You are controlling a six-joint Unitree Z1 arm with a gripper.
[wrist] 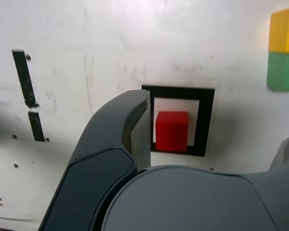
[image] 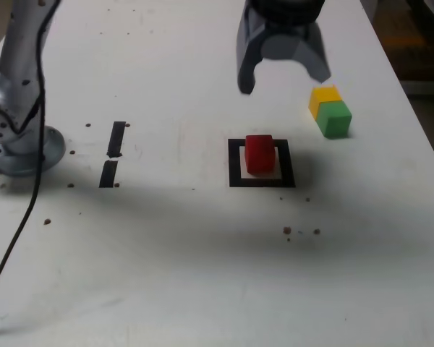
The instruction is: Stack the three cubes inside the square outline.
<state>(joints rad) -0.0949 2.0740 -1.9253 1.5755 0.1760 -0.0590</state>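
The yellow cube (image: 322,98) only touches the green cube along a straight seam (image: 328,103), so I expect it to come away by itself when I lift it.
The red cube (image: 259,154) (wrist: 172,131) sits on the table inside the square outline (image: 235,163) (wrist: 207,120), slightly off-centre. The yellow cube (image: 323,97) (wrist: 284,30) and green cube (image: 335,118) (wrist: 283,71) rest on the table touching each other, to the exterior view's right of the outline and farther back. My gripper (image: 285,81) (wrist: 220,115) hangs open above the table, behind the red cube and clear of it, with nothing between its fingers.
Two short black tape strips (image: 116,139) (image: 108,173) lie at the exterior view's left. The arm's base (image: 14,137) and a black cable (image: 29,210) stand at the far left. The table's right edge (image: 419,123) runs close to the yellow and green cubes.
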